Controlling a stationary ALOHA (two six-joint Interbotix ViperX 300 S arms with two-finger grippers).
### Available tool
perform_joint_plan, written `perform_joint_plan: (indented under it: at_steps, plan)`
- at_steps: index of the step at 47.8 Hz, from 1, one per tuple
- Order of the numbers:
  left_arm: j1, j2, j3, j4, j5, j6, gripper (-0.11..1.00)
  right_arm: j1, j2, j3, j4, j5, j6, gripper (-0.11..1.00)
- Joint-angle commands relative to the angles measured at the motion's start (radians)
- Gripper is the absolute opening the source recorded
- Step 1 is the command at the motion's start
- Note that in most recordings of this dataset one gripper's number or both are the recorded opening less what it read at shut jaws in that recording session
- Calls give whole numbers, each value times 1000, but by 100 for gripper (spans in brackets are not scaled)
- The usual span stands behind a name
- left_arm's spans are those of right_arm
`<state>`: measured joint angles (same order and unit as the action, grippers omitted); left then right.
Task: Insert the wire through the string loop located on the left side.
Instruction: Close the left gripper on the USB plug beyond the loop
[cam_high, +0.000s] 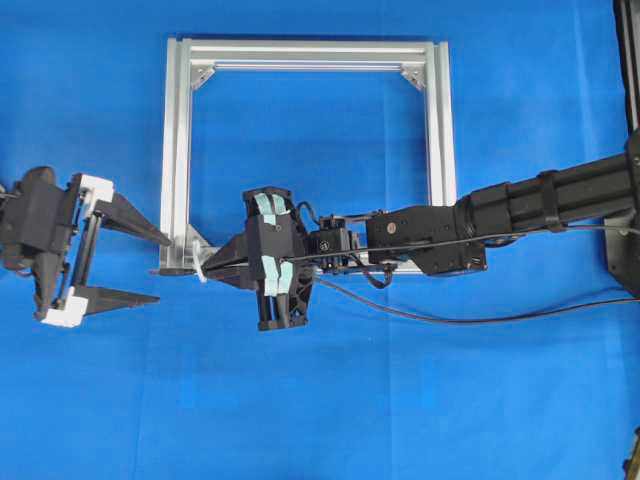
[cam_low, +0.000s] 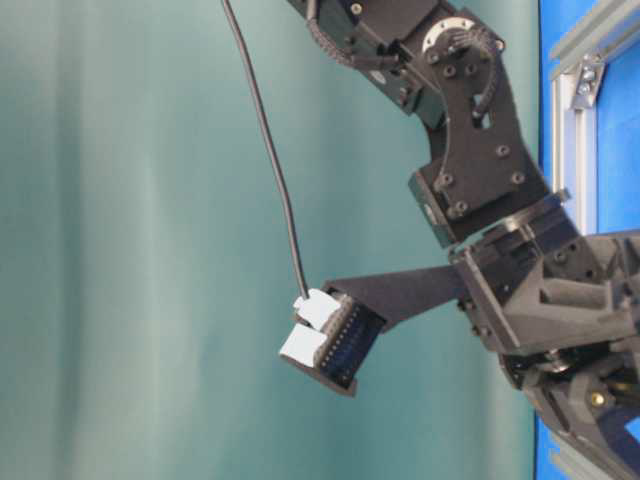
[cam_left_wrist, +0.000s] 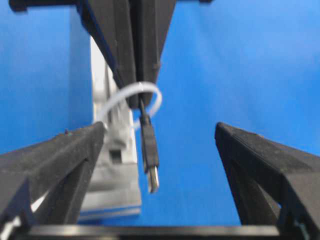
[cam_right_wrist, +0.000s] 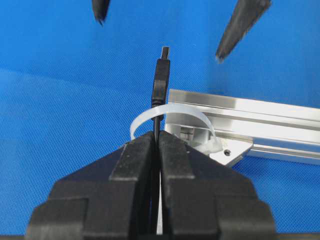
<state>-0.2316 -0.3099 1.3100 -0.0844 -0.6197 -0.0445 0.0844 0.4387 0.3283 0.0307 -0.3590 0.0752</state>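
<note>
I expect the wire to slip through the string loop and leave it behind when I pull the slim plug, because the loop stands wide around the plug.
The wire's slim plug pokes through the white string loop, which sits at the silver frame's corner. My right gripper is shut on the wire just behind the loop. In the left wrist view the plug hangs out of the string loop, below the right gripper's fingers. My left gripper is open, its fingers apart on either side of the plug and not touching it. From overhead, the left gripper faces the right gripper across the frame's lower left corner.
The silver square frame lies on the blue cloth. The wire trails to the right under the right arm. A black stand is at the right edge.
</note>
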Motion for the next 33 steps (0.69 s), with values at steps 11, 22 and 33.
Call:
perform_joint_plan:
  at_steps: [11, 22, 33]
  plan:
    - [-3, 186, -84, 3, -5, -2, 88, -2, -18, -11, 2, -3, 2, 0]
    - [-3, 161, -69, 3, -6, -2, 87, -2, -18, -11, 2, 2, 2, 0]
    - [-3, 150, -63, 2, -6, -2, 87, -2, -20, -11, 2, 2, 2, 0]
